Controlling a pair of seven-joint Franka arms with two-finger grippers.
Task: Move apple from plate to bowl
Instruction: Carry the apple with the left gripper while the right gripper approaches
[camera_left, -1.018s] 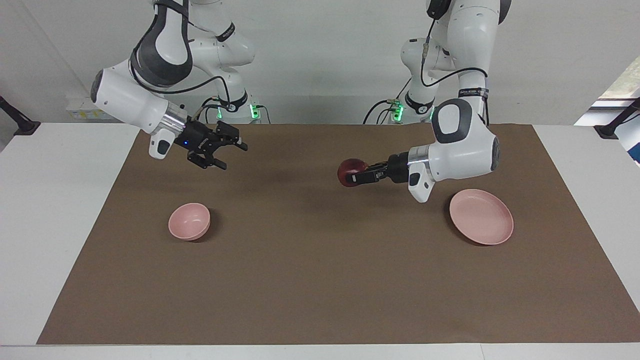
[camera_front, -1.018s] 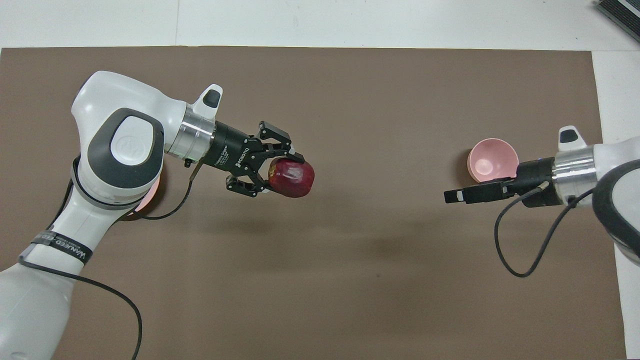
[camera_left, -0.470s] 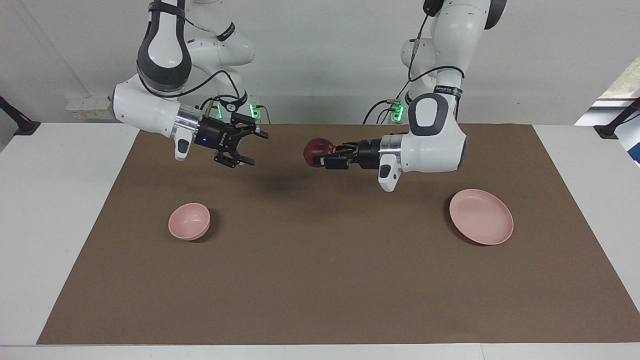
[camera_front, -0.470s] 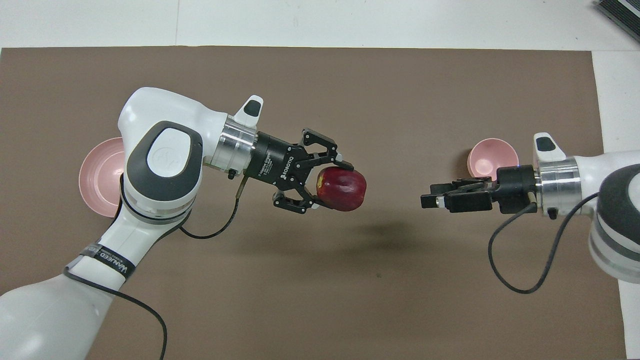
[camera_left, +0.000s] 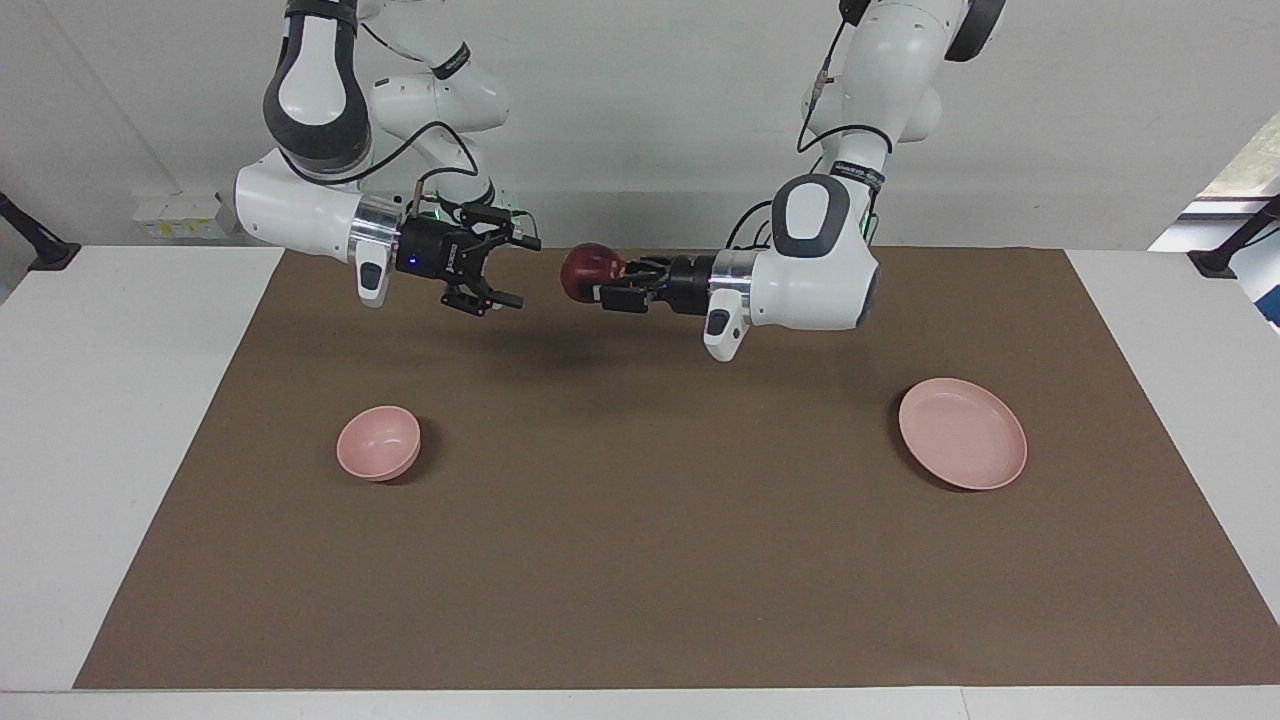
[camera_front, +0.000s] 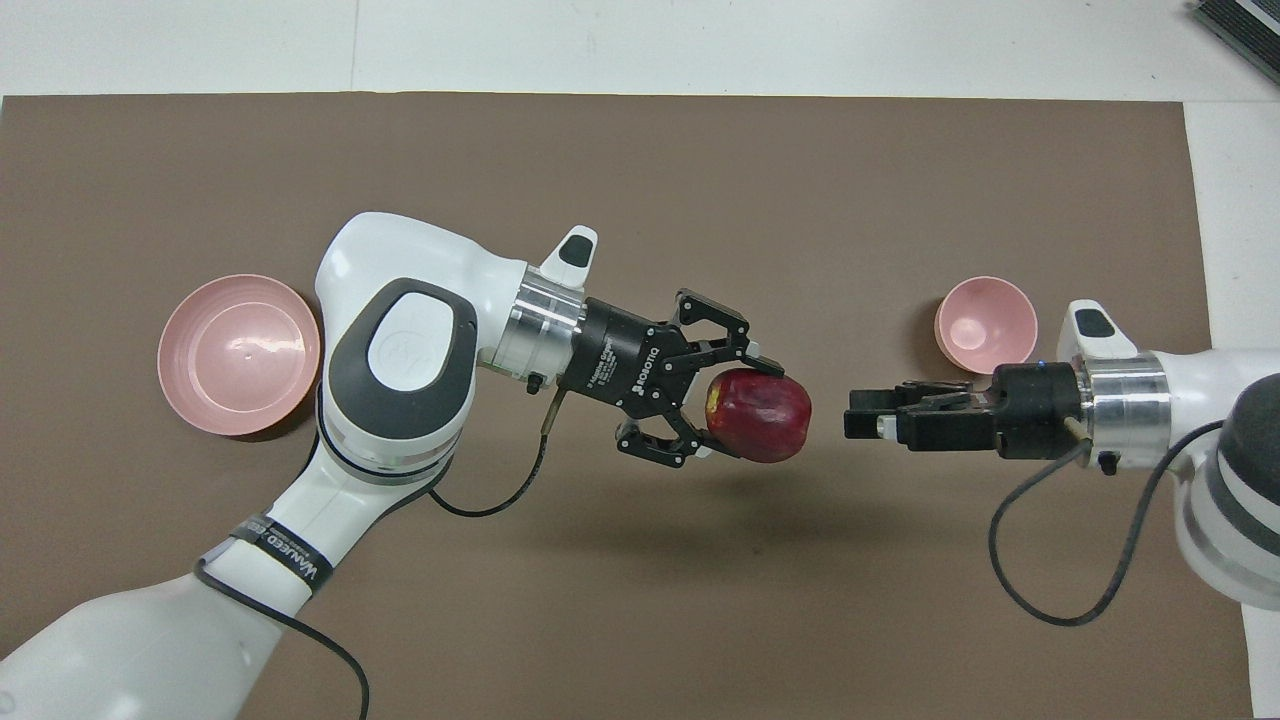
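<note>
My left gripper is holding the apple with the apple's free side (camera_front: 792, 420) toward my right gripper's open fingers (camera_front: 869, 415). My left gripper should now carry the apple toward those fingers until they close on it, and then let go.
My left gripper (camera_left: 606, 283) is shut on the dark red apple (camera_left: 587, 272) and holds it in the air over the middle of the mat, as the overhead view also shows for the gripper (camera_front: 737, 410) and the apple (camera_front: 762, 417). My right gripper (camera_left: 518, 271) is open and level with the apple, a short gap from it and pointing at it; it also shows in the overhead view (camera_front: 862, 424). The pale pink plate (camera_left: 962, 432) (camera_front: 238, 353) lies bare toward the left arm's end. The small pink bowl (camera_left: 378, 442) (camera_front: 985, 325) stands toward the right arm's end, with nothing in it.
A brown mat (camera_left: 640, 560) covers most of the white table (camera_left: 120, 420). A dark object (camera_front: 1240, 25) lies at the table's corner farthest from the robots, at the right arm's end.
My left gripper has lifted the apple higher and carried it away from the plate toward the right arm's end. My right gripper has risen and moved to meet it; the gap has shrunk.
</note>
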